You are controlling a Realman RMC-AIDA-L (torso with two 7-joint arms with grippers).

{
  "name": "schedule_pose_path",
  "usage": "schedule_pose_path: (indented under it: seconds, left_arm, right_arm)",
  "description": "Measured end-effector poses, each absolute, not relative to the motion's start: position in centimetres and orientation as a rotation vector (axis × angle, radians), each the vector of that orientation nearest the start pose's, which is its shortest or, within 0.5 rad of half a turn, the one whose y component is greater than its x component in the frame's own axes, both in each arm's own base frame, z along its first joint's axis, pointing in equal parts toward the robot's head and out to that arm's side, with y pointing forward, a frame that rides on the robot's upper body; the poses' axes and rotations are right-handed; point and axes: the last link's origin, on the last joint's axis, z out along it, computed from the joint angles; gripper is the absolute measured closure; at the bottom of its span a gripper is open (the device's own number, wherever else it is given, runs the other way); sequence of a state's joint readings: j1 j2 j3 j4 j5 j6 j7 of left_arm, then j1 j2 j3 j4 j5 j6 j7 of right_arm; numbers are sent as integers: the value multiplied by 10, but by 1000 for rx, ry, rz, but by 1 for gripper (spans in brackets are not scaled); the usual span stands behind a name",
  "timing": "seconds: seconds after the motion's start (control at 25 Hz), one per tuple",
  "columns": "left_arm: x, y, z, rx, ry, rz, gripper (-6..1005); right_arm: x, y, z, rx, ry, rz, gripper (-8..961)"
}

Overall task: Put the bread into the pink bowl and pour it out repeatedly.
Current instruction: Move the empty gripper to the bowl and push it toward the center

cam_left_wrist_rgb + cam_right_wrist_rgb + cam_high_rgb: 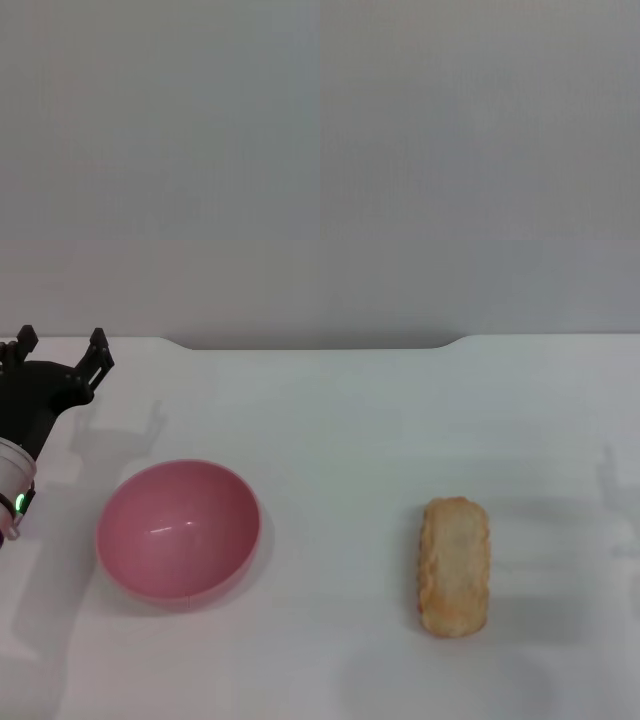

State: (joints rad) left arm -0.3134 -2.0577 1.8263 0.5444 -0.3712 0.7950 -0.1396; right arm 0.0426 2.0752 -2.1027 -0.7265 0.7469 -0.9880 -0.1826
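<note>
The pink bowl has my left gripper's open fingers (98,362) pointing past it toward the back edge, so next I swing them toward the bowl and bring them down onto its rim (110,502).
The pink bowl (178,531) sits upright on the white table at the left in the head view, with nothing in it. The bread (455,565), a golden-tan oblong loaf, lies flat on the table to the right, well apart from the bowl. My left gripper (60,352) hovers at the far left behind the bowl, its black fingers spread open and holding nothing. The right gripper is out of view. Both wrist views show only plain grey.
The white table (340,420) ends at a back edge with a shallow recess cut into it near the top of the head view. Bare tabletop lies between the bowl and the bread.
</note>
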Motion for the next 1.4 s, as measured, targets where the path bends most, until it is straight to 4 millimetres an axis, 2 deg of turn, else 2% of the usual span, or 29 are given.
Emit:
schedule_pose_path:
  seconds: [0.32,0.48,0.68,0.8,0.96,1.16,1.4]
  left_arm:
    - [-308,358,-3,-1618,-601,-652,134]
    - [-303,363,1,-1651,-656,-592,135]
    - [-262,373,40,-1712,-641,-404,136]
    - [-241,372,58,-1735,-643,-252,136]
    - [-223,366,60,-1815,-687,-95,137]
    - [-212,350,49,-1921,-777,95,138]
    - [-196,329,56,-1960,-840,89,150]
  right_arm:
    - [321,277,-14,-1430,596,634,316]
    - [321,277,-14,-1432,598,633,316]
    - [321,277,-15,-1433,599,633,316]
    - [321,278,-15,-1435,599,632,316]
    - [321,278,-15,-1435,601,634,316]
    - [319,278,-15,-1434,600,640,316]
    - [317,281,-14,-1439,593,646,317]
